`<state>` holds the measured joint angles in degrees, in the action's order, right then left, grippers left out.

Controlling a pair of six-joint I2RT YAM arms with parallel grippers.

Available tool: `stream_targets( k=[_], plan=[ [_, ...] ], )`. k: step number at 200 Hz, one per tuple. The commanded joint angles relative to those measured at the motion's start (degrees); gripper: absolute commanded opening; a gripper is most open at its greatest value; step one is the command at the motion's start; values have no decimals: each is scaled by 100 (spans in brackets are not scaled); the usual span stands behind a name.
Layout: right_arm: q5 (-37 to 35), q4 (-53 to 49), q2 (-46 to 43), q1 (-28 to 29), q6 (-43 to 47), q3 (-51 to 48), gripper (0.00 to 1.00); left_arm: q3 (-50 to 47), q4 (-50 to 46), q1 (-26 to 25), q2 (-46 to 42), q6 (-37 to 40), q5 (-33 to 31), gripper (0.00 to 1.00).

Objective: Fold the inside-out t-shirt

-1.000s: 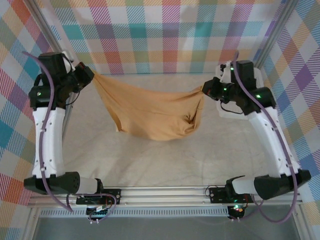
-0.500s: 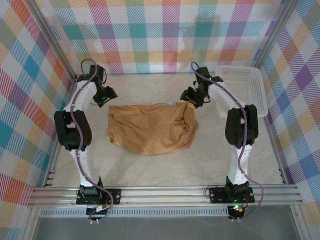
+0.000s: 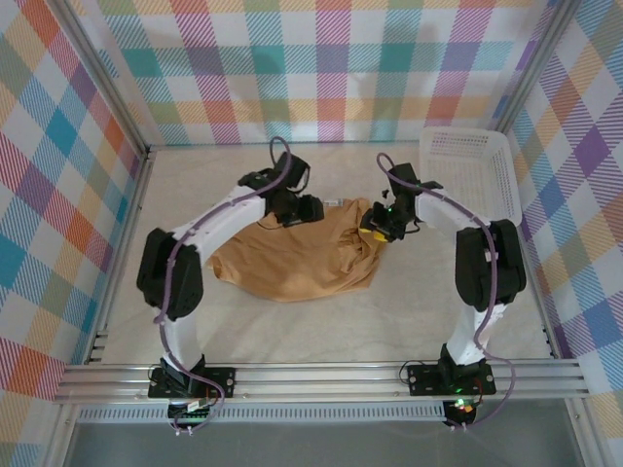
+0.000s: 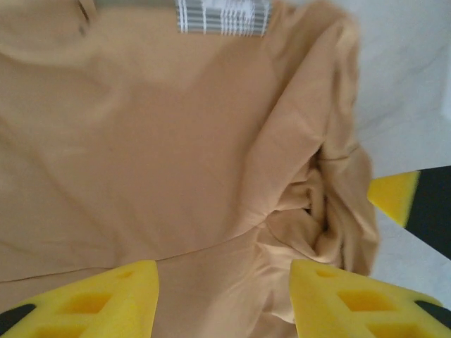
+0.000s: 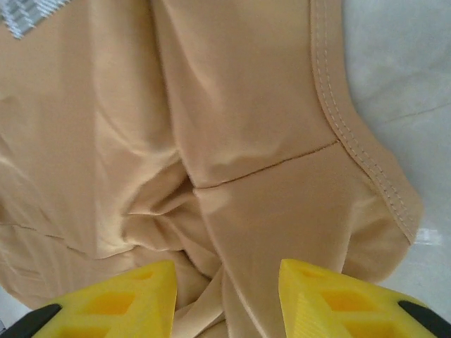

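My gripper will make the white label slant and follow when it pulls the cloth, because loose cloth runs from the bunched fold to the label.
The inside-out t-shirt lies as a rumpled tan heap in the middle of the table, its white label at the far edge. My left gripper hovers over the shirt's far edge, near the label. It is open, with smooth cloth and a bunched fold under the gap between its yellow fingers. My right gripper is open above the shirt's right end. Below its fingers run a seam and a stitched hem. Neither gripper holds any fabric.
A white mesh basket stands at the back right corner. Checked walls close in the back and both sides of the pale table. In the left wrist view the right gripper's yellow tip shows close by.
A second ago both grippers held the shirt stretched in the air. They let it go onto the table and have since moved inward over its far edge and right end.
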<state>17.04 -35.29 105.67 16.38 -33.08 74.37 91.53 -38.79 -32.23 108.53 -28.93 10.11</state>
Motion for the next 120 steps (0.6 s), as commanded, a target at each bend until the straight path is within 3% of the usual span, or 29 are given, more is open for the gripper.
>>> stream_targets(
  k=[1, 15, 41, 82, 120],
  plan=[
    [226, 361, 270, 64, -157, -136, 43, -39, 170, -100, 198, -294, 245, 52],
    [273, 470, 340, 57, -214, -265, 37, -25, 248, -175, 292, -340, 284, 53],
    [32, 569, 74, 45, -293, -517, 0, 296, 176, -337, 649, -309, 399, 58],
    [-104, 1505, -1240, 8, -457, -1529, 0, 1088, 78, -608, 1506, -197, 565, 59],
    [69, 2487, -1894, 9, -688, -2544, 0, 1590, 271, -653, 2263, -244, 923, 56]
  ],
)
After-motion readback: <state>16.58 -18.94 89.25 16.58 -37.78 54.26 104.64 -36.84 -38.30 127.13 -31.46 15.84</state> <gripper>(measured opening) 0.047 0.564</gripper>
